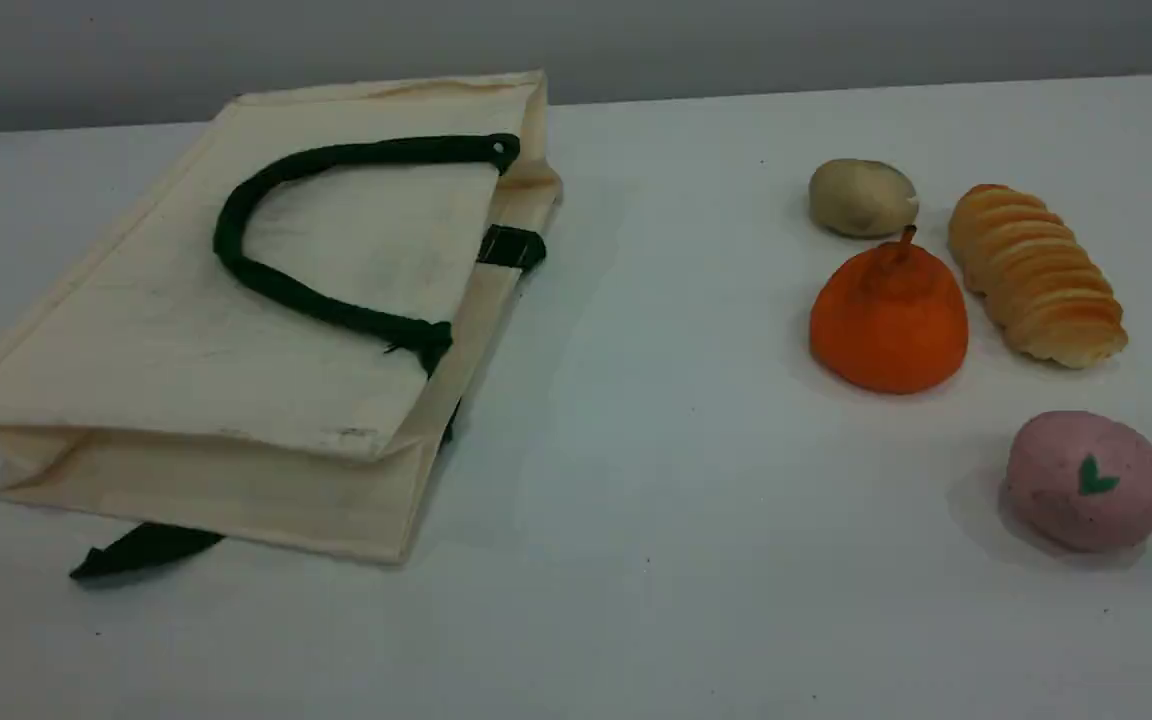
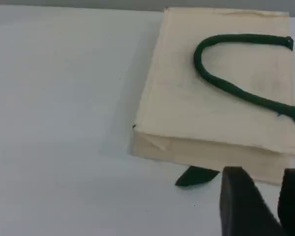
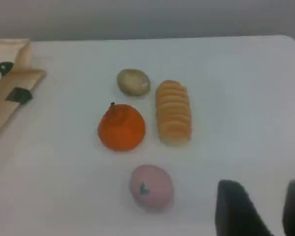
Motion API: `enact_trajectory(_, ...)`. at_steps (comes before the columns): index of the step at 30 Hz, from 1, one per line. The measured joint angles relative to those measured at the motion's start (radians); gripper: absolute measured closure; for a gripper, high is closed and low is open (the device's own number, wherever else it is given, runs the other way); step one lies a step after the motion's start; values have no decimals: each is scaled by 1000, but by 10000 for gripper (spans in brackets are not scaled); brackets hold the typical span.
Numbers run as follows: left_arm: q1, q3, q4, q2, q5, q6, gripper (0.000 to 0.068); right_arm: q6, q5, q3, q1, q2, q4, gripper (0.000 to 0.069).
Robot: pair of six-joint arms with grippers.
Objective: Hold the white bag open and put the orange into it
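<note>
The white bag's near side [image 1: 224,480] is tucked inward under the bag's top side, so I expect the white bag's opening [image 1: 470,318] to open wide when I lift the rope.
The white bag [image 1: 236,300] lies flat on the left of the table with its mouth toward the right, and one dark green rope handle [image 1: 228,235] curls over its top face. The orange [image 1: 889,320] rests on the right side among other toy foods. Neither arm shows in the scene view. In the left wrist view my left gripper [image 2: 268,196] hangs above the table at the near edge of the bag [image 2: 216,98], jaws apart, nothing between them. My right gripper [image 3: 268,206] stands open and empty, nearer than and to the right of the orange [image 3: 121,128].
A ridged golden bread loaf [image 1: 1034,275] lies right of the orange, a beige lump [image 1: 861,197] behind it, and a pink speckled ball [image 1: 1086,480] in front. A green strap end [image 1: 141,548] pokes out under the bag's near edge.
</note>
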Motion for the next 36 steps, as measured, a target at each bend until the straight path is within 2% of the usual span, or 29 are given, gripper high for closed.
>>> enact_trajectory(9, 0, 0, -1, 0, 0, -5, 478, 0, -1, 0, 0, 0, -4, 459)
enact_trajectory(13, 0, 0, -55, 0, -9, -26, 473, 19, -1, 0, 0, 0, 19, 459)
enact_trajectory(18, 0, -19, -71, 23, -27, -31, 444, 31, -2, 0, 0, 0, 34, 447)
enact_trajectory(21, 0, -58, -93, 91, -43, -9, 414, 21, -31, -2, 0, 0, 68, 414)
enact_trajectory(24, 0, -114, -123, 193, -37, 65, 372, -16, -63, -3, 0, 24, 126, 356)
enact_trajectory(29, 0, -227, -126, 407, -49, 183, 279, -67, -146, -3, 0, 157, 193, 244)
enact_trajectory(36, 0, -325, -127, 729, -230, 207, 253, -183, -337, -3, 0, 403, 327, 216)
